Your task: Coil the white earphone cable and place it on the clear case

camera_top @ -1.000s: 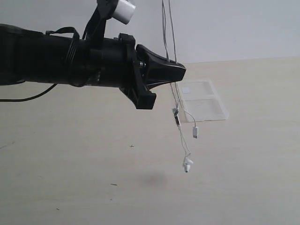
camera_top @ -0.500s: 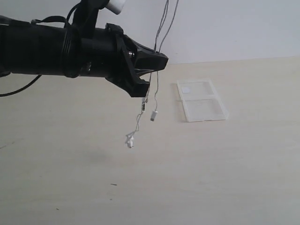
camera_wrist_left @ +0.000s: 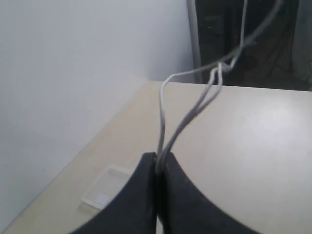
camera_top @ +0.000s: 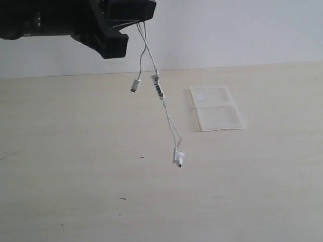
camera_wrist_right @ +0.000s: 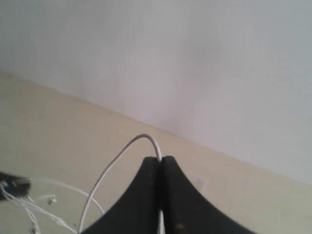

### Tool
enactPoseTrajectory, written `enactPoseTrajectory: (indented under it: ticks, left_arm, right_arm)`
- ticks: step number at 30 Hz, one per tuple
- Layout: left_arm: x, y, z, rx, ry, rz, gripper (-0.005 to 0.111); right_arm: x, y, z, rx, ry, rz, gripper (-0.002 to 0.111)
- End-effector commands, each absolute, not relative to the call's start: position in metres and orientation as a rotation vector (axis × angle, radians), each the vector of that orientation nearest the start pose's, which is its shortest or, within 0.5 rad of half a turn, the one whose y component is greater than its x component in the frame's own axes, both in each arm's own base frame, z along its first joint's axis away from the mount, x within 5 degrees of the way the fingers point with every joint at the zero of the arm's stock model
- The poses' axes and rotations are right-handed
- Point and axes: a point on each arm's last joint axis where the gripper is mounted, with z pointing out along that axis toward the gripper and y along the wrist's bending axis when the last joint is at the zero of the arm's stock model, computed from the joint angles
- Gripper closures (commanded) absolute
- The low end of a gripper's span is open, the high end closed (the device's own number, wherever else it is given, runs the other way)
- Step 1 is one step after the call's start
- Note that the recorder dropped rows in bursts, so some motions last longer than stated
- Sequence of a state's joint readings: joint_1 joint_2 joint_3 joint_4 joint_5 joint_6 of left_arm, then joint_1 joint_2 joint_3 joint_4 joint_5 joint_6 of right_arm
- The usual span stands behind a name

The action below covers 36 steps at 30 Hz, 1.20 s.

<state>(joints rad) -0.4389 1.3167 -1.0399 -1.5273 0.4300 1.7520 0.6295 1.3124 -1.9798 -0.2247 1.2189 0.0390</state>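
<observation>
The plug [camera_top: 135,85] and earbud hang loose below my left gripper. Next, my right gripper lets go of its part of the cable and gathers the hanging parts [camera_top: 159,88] near the inline remote.
The white earphone cable [camera_top: 166,117] hangs in the air from my left gripper [camera_top: 144,11] at the top left of the exterior view. Its plug [camera_top: 134,84], inline remote [camera_top: 158,90] and an earbud [camera_top: 179,158] dangle above the table. The left wrist view shows the left gripper [camera_wrist_left: 159,157] shut on two strands of the cable [camera_wrist_left: 192,111]. My right gripper [camera_wrist_right: 160,159] is shut on another stretch of the cable [camera_wrist_right: 114,163]; it is out of the exterior view. The clear case [camera_top: 217,115] lies flat on the table to the right, apart from the cable.
The pale wooden table [camera_top: 75,191] ends at a white wall [camera_top: 242,30] behind it. The clear case [camera_wrist_left: 103,194] also shows beside the left jaws, near the wall. A dark area [camera_wrist_left: 258,48] lies beyond the table's far edge.
My left gripper has risen and moved left with the cable. The dangling ends have swung, the earbud now hanging lower right of the gripper. The strands running up are now out of the exterior view.
</observation>
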Motion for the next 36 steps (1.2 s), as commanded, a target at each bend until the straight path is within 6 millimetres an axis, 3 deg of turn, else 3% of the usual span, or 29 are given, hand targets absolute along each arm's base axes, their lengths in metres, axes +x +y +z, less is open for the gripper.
enactPoseTrajectory:
  ticks: [1,4,7,11,15,18,20,28,36]
  left_arm:
    - [0.247,-0.149,0.376,0.759,1.586,-0.5,0.107]
    - [0.241,-0.147,0.383,0.704,1.59,-0.547,0.107]
    - [0.24,-0.146,0.385,0.675,1.602,-0.577,0.107]
    - [0.241,-0.145,0.385,0.646,1.613,-0.581,0.107]
    - [0.244,-0.142,0.385,0.583,1.631,-0.557,0.107]
    - [0.246,-0.14,0.385,0.553,1.636,-0.538,0.107]
    - [0.248,-0.138,0.386,0.498,1.644,-0.546,0.107]
    - [0.25,-0.135,0.387,0.417,1.655,-0.549,0.107]
    - [0.253,-0.131,0.388,0.336,1.668,-0.551,0.107]
  right_arm:
    - [0.182,0.096,0.5,-0.499,2.114,-0.006,0.108]
    - [0.181,0.102,0.438,-0.582,2.241,0.006,0.108]
    - [0.187,0.117,0.396,-0.674,2.234,0.11,0.108]
    - [0.193,0.128,0.371,-0.692,2.204,0.177,0.107]
    - [0.191,0.126,0.367,-0.727,2.214,0.155,0.085]
    - [0.189,0.125,0.369,-0.733,2.204,0.157,0.061]
    - [0.187,0.125,0.371,-0.713,2.205,0.181,0.054]
    - [0.184,0.125,0.374,-0.702,2.198,0.219,0.054]
    - [0.176,0.153,0.373,-0.891,2.124,0.559,0.052]
